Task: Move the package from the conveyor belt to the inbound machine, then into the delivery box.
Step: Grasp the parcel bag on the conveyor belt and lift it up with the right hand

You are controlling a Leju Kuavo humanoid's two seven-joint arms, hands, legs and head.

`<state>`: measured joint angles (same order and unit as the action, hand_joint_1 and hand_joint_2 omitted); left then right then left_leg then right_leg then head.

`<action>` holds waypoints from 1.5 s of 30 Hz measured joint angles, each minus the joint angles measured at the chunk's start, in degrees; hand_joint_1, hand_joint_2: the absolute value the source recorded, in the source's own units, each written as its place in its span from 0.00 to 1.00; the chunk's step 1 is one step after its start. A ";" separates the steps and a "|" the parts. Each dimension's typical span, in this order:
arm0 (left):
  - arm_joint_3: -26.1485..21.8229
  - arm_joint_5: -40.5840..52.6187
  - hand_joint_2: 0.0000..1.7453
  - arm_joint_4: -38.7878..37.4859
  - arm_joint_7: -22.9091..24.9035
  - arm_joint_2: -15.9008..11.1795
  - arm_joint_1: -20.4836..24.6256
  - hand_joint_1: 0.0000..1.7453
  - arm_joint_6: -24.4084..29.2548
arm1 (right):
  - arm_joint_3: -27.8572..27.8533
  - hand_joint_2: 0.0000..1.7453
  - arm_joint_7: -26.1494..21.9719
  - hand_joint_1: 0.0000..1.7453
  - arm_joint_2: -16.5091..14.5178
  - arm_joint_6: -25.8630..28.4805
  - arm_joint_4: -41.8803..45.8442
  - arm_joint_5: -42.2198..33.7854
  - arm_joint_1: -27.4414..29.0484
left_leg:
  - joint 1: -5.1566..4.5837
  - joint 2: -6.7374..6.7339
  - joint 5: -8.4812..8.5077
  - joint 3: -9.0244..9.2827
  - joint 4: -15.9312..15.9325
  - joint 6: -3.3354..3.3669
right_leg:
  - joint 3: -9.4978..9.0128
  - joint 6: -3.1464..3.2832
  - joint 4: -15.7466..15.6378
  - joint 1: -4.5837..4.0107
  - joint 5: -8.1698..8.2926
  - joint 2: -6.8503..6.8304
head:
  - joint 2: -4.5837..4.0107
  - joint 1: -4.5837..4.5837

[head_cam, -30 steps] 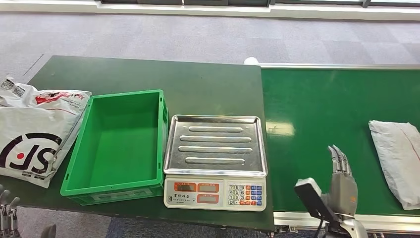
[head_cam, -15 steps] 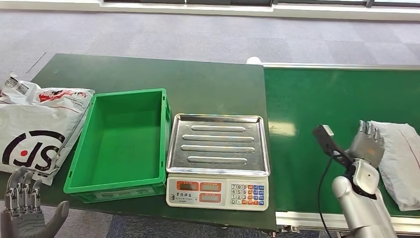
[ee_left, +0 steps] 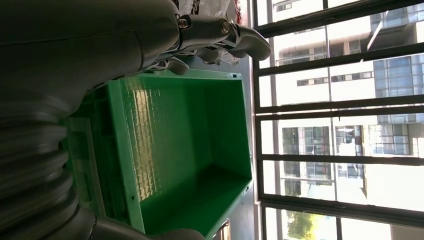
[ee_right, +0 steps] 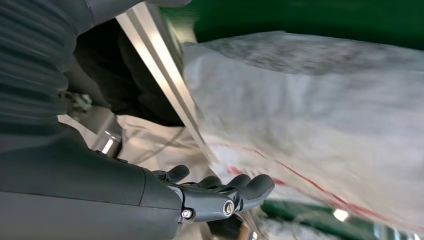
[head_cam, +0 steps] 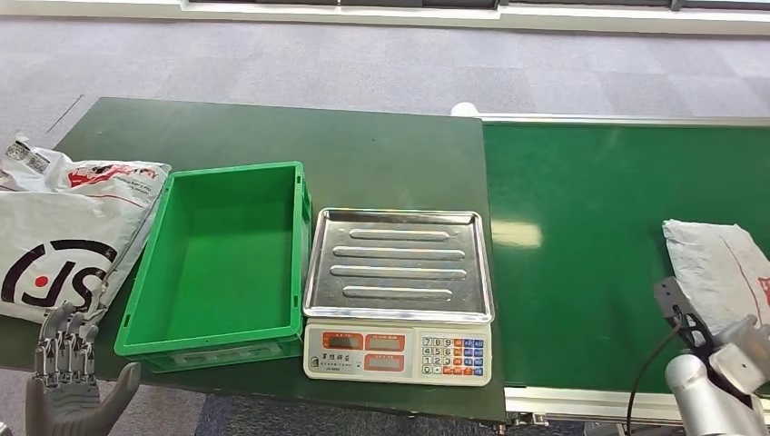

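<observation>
My gripper will make the package bunch up and fold around my grip when I lift it, because the package's wrinkled plastic edge (head_cam: 697, 232) looks thin and loose.
The package (head_cam: 717, 268), a grey-white poly bag with red marks, lies on the green conveyor belt (head_cam: 590, 227) at the far right. My right hand (head_cam: 739, 347) is low at the package's near edge, by the belt's front rail. In the right wrist view its fingers (ee_right: 220, 192) are spread and slightly curled, close beside the package (ee_right: 325, 110), with nothing in them. The inbound machine is a scale with a steel tray (head_cam: 398, 263). The green delivery box (head_cam: 218, 259) stands left of it. My left hand (head_cam: 68, 381) is raised and open in front of the box (ee_left: 190, 150).
A large white SF bag (head_cam: 64, 236) lies on the dark green table (head_cam: 363, 154) left of the box. The belt's metal rail (head_cam: 581, 400) runs along the front edge. Grey carpet floor lies beyond the table.
My right hand has dropped and moved right, from beside the package's left edge to its near edge. The package has drifted slightly left. My left hand has risen a little.
</observation>
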<state>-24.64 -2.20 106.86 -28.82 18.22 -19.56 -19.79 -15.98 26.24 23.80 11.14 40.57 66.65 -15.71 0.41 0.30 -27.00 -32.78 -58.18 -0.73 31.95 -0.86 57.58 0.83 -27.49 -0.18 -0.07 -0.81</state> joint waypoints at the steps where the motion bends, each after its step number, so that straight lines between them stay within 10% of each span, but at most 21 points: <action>1: -0.01 -0.30 1.00 -0.25 -0.05 -0.10 0.13 0.00 0.13 | -0.98 1.00 -0.35 0.00 0.16 -0.29 -1.15 -0.90 0.42 | 0.00 0.02 0.00 -0.03 0.00 0.00 | 0.00 0.00 0.00 0.00 0.00 -0.02 | 0.00 0.00; 15: -1.45 -2.23 1.00 -2.61 -1.34 -1.19 1.34 0.00 2.19 | -5.70 1.00 -4.61 0.00 1.37 -3.68 -12.67 -6.05 -3.59 | 0.20 -0.18 -0.12 0.32 -0.02 0.26 | -0.58 -0.23 -0.35 -0.17 0.09 0.12 | 0.00 -0.02; 19: -2.08 -2.36 1.00 -2.55 -1.23 -1.19 1.34 0.00 2.19 | -5.61 1.00 -6.76 0.00 1.09 3.37 -13.42 -5.41 -4.32 | 0.10 -0.16 -0.02 -0.12 -0.02 0.41 | -0.62 -0.32 -0.38 -0.07 0.22 0.08 | 0.00 -0.01; 25: -3.57 -2.60 1.00 -1.81 -1.26 -0.83 1.08 0.00 2.34 | -5.08 1.00 -24.49 0.00 -0.75 26.99 -6.73 -8.37 -4.77 | -0.02 -0.10 0.15 -0.16 -0.02 0.44 | -0.35 -0.37 -0.29 0.04 0.29 0.03 | 0.00 -0.01; 33: -3.75 -2.65 1.00 -1.51 -3.00 -0.54 0.33 0.00 4.51 | -8.69 1.00 -40.77 0.00 -6.16 28.98 12.58 -10.67 -3.44 | 0.00 0.12 0.19 -0.13 0.00 0.38 | -0.18 -0.29 -0.24 0.02 0.25 -0.22 | 0.00 -0.02; 36: -3.75 -3.40 1.00 -1.45 -3.18 -0.72 0.10 0.00 5.29 | -8.08 1.00 -36.24 0.00 -6.54 28.20 16.54 -13.06 -2.53 | 0.00 0.11 0.19 -0.17 0.00 0.38 | -0.17 -0.30 -0.25 0.02 0.21 -0.24 | 0.00 -0.01; 41: -3.75 -4.31 1.00 -0.93 -2.14 -1.29 -0.28 0.00 4.88 | -3.22 1.00 -12.08 0.00 -4.21 14.77 16.56 -6.54 -2.40 | -0.03 0.02 0.19 -0.21 0.00 0.41 | -0.09 -0.33 -0.26 0.06 0.24 -0.13 | 0.00 -0.02; 45: -3.78 -4.27 1.00 -0.54 -1.49 -1.34 -0.31 0.00 3.82 | -0.90 1.00 -6.52 0.00 -1.76 9.51 11.83 -5.22 -4.05 | -0.05 0.09 0.25 -0.27 -0.01 0.49 | -0.08 -0.37 -0.26 0.09 0.28 -0.26 | 0.00 -0.01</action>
<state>-28.41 -6.47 106.32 -30.31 16.87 -19.87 -15.96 -16.88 19.71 22.04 20.65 52.40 61.44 -19.76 0.35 0.40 -26.75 -33.05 -58.19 -0.24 31.87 -1.23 57.31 0.92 -27.21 -0.44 -0.07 -0.82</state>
